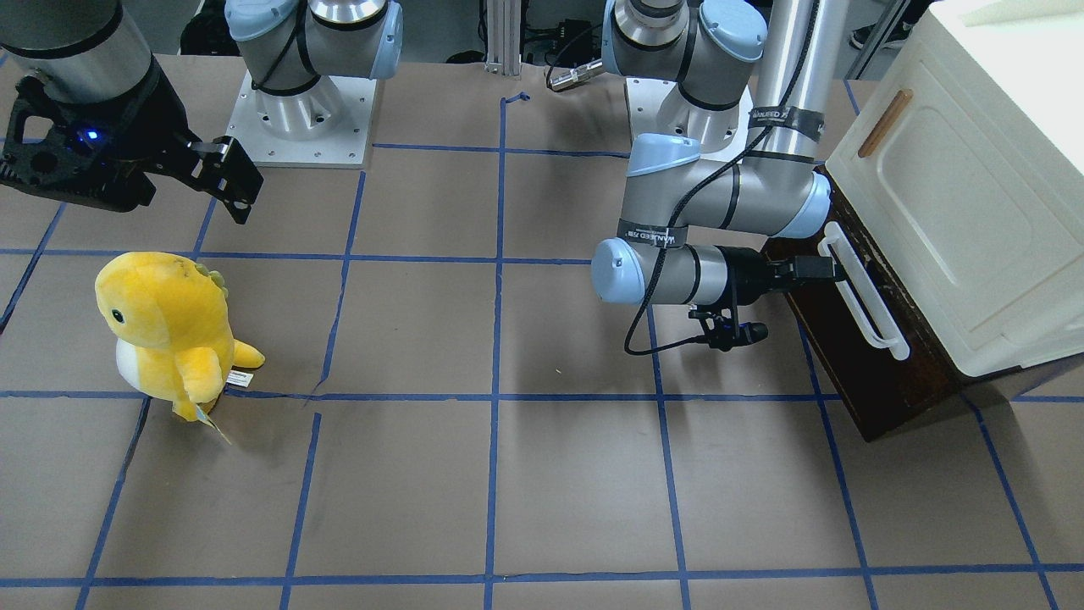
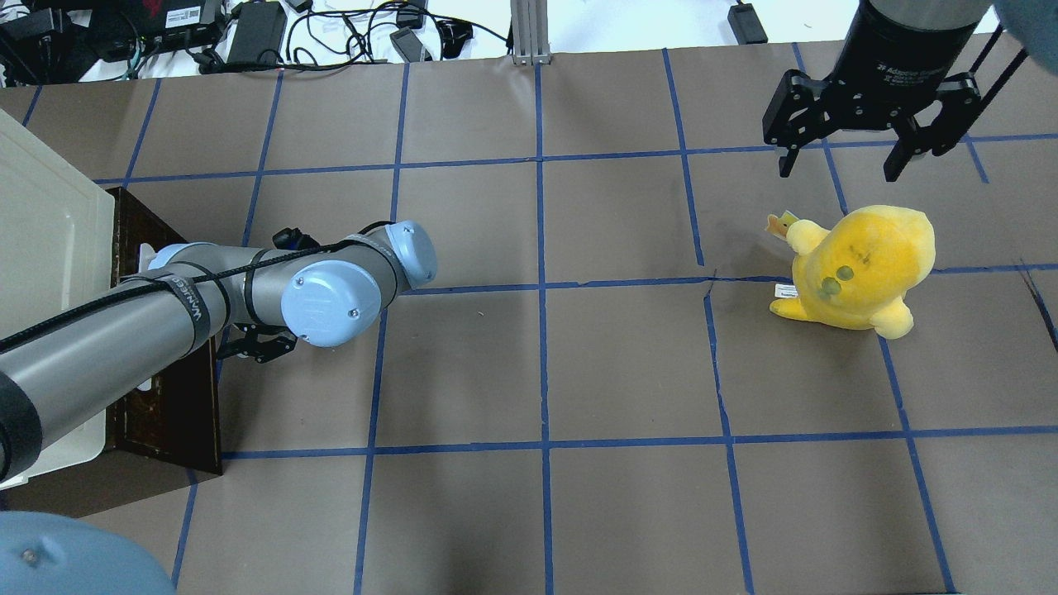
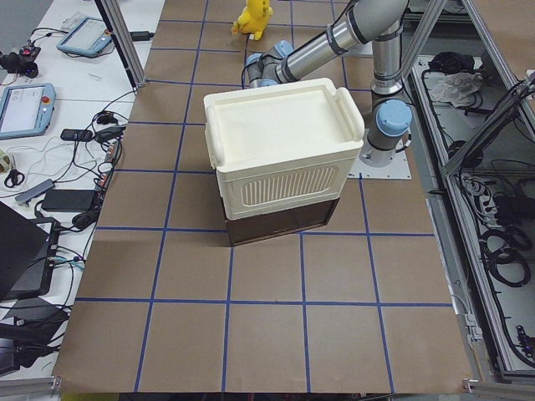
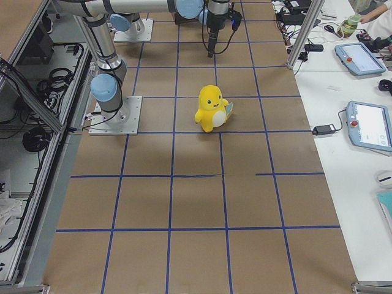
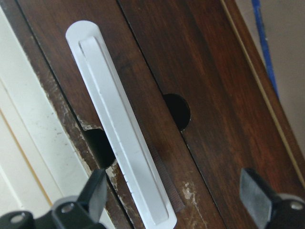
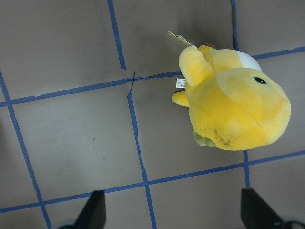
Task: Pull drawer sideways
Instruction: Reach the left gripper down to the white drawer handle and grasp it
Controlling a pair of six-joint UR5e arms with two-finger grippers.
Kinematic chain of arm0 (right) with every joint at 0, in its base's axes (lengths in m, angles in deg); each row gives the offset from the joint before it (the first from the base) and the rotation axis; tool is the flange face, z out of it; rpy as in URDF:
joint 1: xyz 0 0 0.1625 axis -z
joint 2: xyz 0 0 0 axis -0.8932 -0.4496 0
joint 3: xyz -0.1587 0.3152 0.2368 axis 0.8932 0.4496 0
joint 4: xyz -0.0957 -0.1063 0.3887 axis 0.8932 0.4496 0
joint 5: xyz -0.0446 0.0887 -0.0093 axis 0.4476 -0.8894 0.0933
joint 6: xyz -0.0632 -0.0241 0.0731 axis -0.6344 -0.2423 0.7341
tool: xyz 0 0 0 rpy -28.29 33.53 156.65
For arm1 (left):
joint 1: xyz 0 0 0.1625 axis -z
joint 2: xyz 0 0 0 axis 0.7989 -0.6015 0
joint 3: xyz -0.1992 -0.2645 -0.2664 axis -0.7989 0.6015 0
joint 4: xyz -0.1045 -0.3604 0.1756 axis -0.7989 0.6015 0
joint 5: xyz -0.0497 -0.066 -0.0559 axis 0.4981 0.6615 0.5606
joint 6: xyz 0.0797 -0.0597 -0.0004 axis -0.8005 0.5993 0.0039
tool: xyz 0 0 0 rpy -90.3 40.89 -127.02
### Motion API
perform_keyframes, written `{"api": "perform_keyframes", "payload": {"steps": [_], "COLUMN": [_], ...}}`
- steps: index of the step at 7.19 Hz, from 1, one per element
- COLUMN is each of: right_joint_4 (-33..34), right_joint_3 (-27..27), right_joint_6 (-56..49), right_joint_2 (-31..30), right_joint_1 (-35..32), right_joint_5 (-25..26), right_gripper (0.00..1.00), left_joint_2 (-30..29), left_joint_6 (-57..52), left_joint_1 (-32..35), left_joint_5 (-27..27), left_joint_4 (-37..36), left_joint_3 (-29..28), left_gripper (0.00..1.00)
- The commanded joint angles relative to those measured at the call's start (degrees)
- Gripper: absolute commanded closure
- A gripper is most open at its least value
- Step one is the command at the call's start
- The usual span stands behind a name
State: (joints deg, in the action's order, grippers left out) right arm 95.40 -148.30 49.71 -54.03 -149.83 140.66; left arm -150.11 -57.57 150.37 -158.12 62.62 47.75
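Observation:
Only the drawer carrying the handle (image 1: 870, 296) should slide straight out when I pull, because a seam with a round cutout (image 5: 177, 112) divides the dark brown front.
The drawer (image 1: 881, 398) has a dark brown wood front and sits under the cream cabinet (image 1: 974, 195). Its long white bar handle (image 1: 864, 296) runs along the front. None of the drawer's inside shows. My left gripper (image 1: 826, 269) is open at the handle's far end. In the left wrist view the handle (image 5: 119, 143) lies between the two open fingers (image 5: 95, 191), close to the left one, and is not clamped. My right gripper (image 2: 841, 165) is open and empty, held above the table far from the drawer.
A yellow plush toy (image 1: 169, 330) stands on the brown paper-covered table, just below my right gripper; it also shows in the right wrist view (image 6: 233, 109). The cabinet door has a small tan handle (image 1: 885, 123). Cables and devices lie beyond the table's far edge (image 2: 248, 33).

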Motion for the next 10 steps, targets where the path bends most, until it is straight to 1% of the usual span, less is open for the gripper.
{"api": "perform_keyframes", "payload": {"steps": [1,3,4,5,7,8,10], "right_joint_4": [0.0,0.0,0.0,0.0,0.0,0.0,0.0], "right_joint_3": [0.0,0.0,0.0,0.0,0.0,0.0,0.0], "right_joint_6": [0.0,0.0,0.0,0.0,0.0,0.0,0.0], "right_joint_2": [0.0,0.0,0.0,0.0,0.0,0.0,0.0], "right_joint_1": [-0.02,-0.02,-0.02,-0.02,-0.02,0.06,-0.02], "right_joint_5": [0.0,0.0,0.0,0.0,0.0,0.0,0.0], "right_gripper": [0.0,0.0,0.0,0.0,0.0,0.0,0.0], "left_joint_2": [-0.15,-0.15,-0.15,-0.15,-0.15,-0.15,-0.15], "left_joint_6": [2.12,2.92,3.36,3.54,3.54,3.54,3.62], "left_joint_1": [-0.75,-1.63,-1.89,-2.25,-2.34,-2.25,-2.25], "left_joint_5": [-2.71,-2.81,-3.51,-3.69,-3.69,-3.69,-3.69], "left_joint_4": [2.45,2.9,2.9,2.9,2.81,2.81,2.81], "left_joint_3": [0.04,-0.05,0.04,-0.05,-0.31,-0.4,-0.31], "left_gripper": [0.0,0.0,0.02,0.09,0.39,0.56,0.67]}}
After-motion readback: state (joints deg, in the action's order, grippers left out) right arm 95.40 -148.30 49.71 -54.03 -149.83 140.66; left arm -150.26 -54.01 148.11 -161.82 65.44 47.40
